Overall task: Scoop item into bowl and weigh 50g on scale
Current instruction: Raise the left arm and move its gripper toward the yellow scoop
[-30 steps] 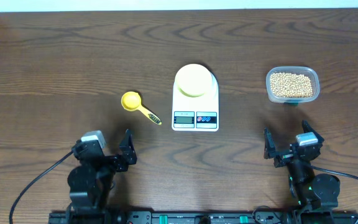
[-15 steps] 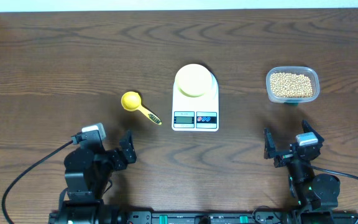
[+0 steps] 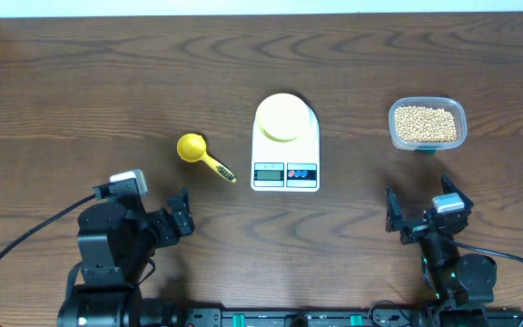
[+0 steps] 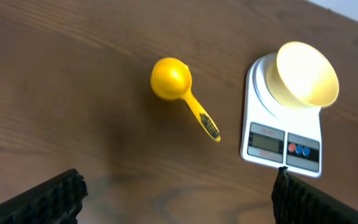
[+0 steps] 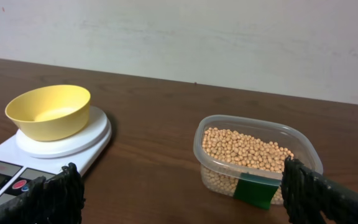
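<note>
I should turn my left gripper in line with the handle before I reach in, because the yellow measuring spoon's handle lies at a slant to my left gripper's open fingers.
The pale-yellow bowl stands empty on the white scale at the table's middle; both show in the left wrist view, bowl and scale, and the right wrist view, bowl and scale. The tan beans fill a clear tub at the right, seen close in the right wrist view. A yellow measuring spoon lies left of the scale, also in the left wrist view. My left gripper is open and empty, south of the spoon. My right gripper is open and empty, in front of the tub.
The table's far edge meets a white wall. A black cable trails from the left arm across the near-left table. A green label is on the tub's front.
My left arm has risen a little and swung its camera toward the spoon and scale. The right arm and the objects have not moved.
</note>
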